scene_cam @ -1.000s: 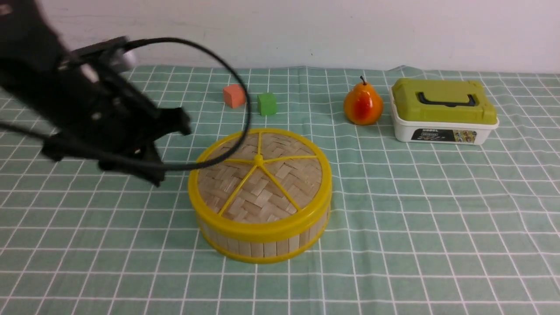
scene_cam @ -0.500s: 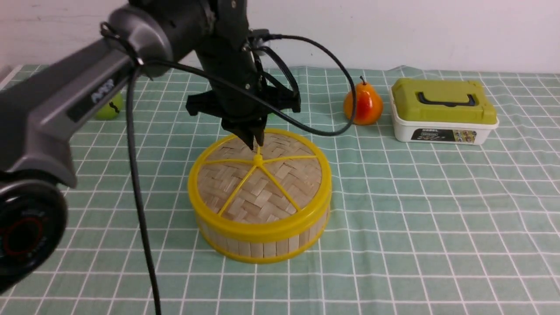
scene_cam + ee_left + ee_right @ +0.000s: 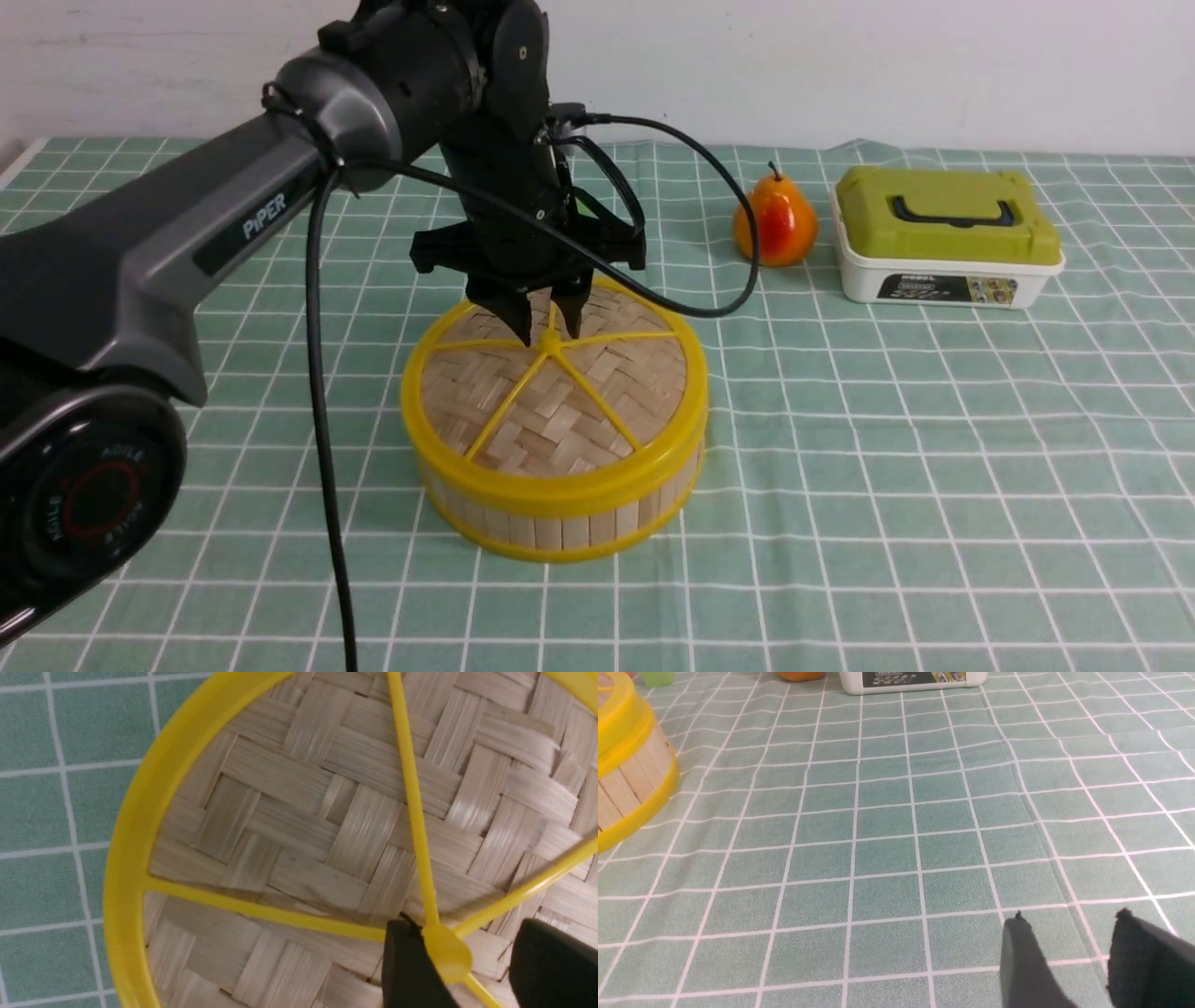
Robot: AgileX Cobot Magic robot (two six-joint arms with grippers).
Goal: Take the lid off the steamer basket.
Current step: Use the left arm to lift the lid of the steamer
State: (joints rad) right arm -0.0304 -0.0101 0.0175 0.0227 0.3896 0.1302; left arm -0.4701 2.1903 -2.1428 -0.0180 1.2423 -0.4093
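My gripper will raise the lid [image 3: 556, 409] straight off and the steamer basket will stay standing, because the yellow rim [image 3: 549, 493] just caps the pale slats.
The steamer basket [image 3: 560, 527], pale slats between yellow rims, sits mid-table with the lid [image 3: 597, 401] of woven bamboo and yellow spokes resting on it. My left gripper [image 3: 548, 329] points straight down over the lid's centre, open, a fingertip on either side of the knob [image 3: 551, 343]. In the left wrist view the knob [image 3: 446, 952] lies between the black fingers [image 3: 406, 966], close against one of them, while the left gripper [image 3: 467, 926] stands open just above the lid [image 3: 299, 784]. My right gripper [image 3: 1071, 919] hovers open over bare cloth, away from the basket [image 3: 626, 788].
An orange-red pear [image 3: 775, 224] and a white box with an olive-green top [image 3: 943, 238] stand at the back right. A green cube [image 3: 656, 677] shows behind the basket. The left arm's cable [image 3: 327, 448] hangs down beside the basket. The green checked cloth [image 3: 934, 467] covers the table.
The left arm has swung in from the left and come down over the lid's centre. Its jaws have gone from shut to open, one on each side of the knob.
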